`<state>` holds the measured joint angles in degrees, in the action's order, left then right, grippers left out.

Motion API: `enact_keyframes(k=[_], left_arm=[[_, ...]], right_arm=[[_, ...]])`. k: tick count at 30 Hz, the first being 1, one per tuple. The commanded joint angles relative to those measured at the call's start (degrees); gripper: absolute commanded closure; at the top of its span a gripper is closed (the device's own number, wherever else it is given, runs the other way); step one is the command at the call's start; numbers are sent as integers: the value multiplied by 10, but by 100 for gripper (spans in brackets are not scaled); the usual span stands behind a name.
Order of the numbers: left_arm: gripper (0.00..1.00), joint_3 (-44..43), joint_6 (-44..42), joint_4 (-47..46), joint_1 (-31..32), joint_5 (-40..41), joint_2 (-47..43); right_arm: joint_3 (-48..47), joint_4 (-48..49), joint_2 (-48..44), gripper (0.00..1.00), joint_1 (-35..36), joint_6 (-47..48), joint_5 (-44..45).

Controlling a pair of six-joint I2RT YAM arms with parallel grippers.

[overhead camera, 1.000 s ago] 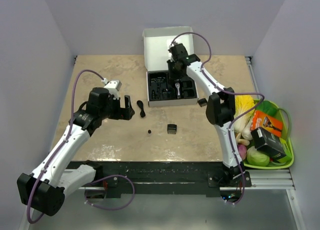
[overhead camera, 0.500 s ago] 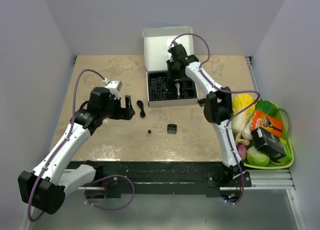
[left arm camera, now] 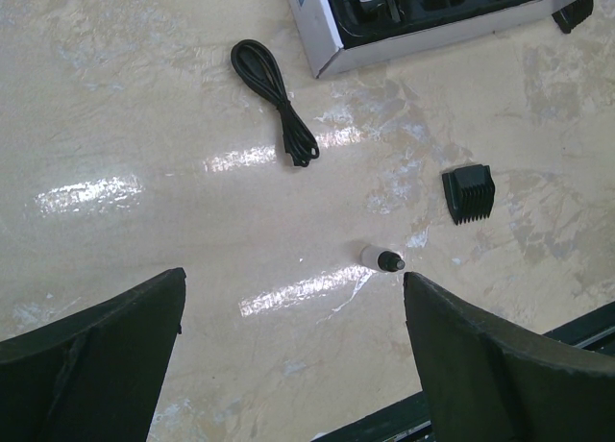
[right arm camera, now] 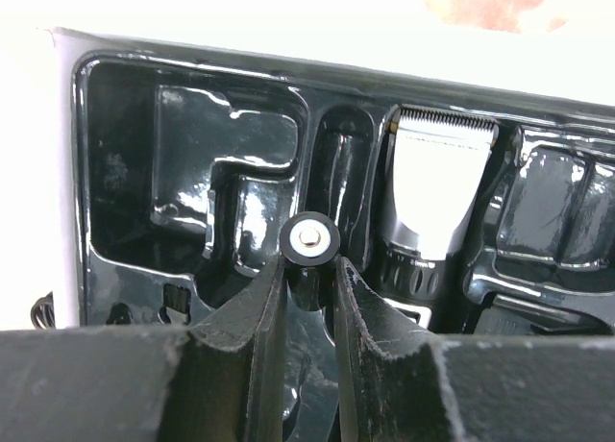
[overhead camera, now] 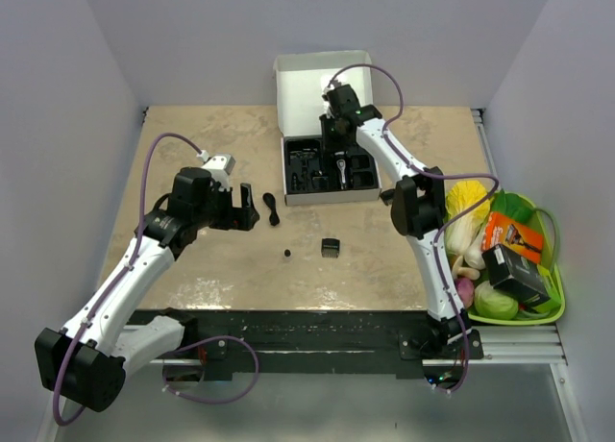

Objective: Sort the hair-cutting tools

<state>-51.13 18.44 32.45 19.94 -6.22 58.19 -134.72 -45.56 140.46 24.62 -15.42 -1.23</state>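
Observation:
I should let go of the black cylinder (right arm camera: 309, 242) so that it lies along the narrow slot (right arm camera: 341, 168), then push on it with closed fingers, because it is standing steeply in my right gripper.
The black-and-silver clipper (right arm camera: 437, 187) lies in the black moulded tray (right arm camera: 173, 144) of the open white box (overhead camera: 322, 82). My right gripper (right arm camera: 309, 269) is shut on a short black cylinder (right arm camera: 308, 242) with a silver end, held over the tray's narrow slot beside the clipper. The black cord (left arm camera: 277, 104), square comb guard (left arm camera: 468, 194) and tiny round bit (left arm camera: 384, 259) lie on the beige table. My left gripper (left arm camera: 293, 356) is open and empty above the table, left of the cord (overhead camera: 272, 208).
A small black piece (overhead camera: 388, 196) lies by the box's right front corner. A green basket (overhead camera: 553, 269) at the right edge holds toy vegetables and a dark carton (overhead camera: 516, 274). White walls enclose the table.
My right arm has shifted slightly left, its gripper staying over the tray's back edge with the cylinder. The left arm has not moved.

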Motion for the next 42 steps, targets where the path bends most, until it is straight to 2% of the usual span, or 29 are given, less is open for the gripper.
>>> enact_keyframes(k=[1,9,13,16,25,27,29,30,33,37,42], left_arm=[[1,-22,-8,-12,0,-7,-1],[1,-24,-9,-10,0,-7,-2],[1,-25,-9,-9,0,-6,-3],[1,-25,-9,-9,0,-9,-2],[1,-25,-9,-11,0,-11,-1],[1,-24,-9,-11,0,-10,-2],[1,-24,-9,-12,0,-10,-1],[1,-25,-9,-11,0,-10,0],[1,-22,-9,-12,0,-9,-1],[1,-22,-10,-12,0,-8,-1],[1,-23,-11,-12,0,-7,-1]], right_arm=[[-38,0,15,84,-2,-8,-18],[-33,-2,10,73,-2,-7,-13],[-33,-2,8,62,-2,-6,-13],[-32,-3,4,58,-2,-4,-13],[4,25,-43,55,0,-6,-7],[12,35,-54,57,0,-8,-6],[24,47,-63,65,2,-11,0],[27,56,-67,75,1,-16,7],[42,78,-80,92,2,-21,11],[42,86,-81,100,3,-22,11],[31,82,-68,100,7,-21,21]])
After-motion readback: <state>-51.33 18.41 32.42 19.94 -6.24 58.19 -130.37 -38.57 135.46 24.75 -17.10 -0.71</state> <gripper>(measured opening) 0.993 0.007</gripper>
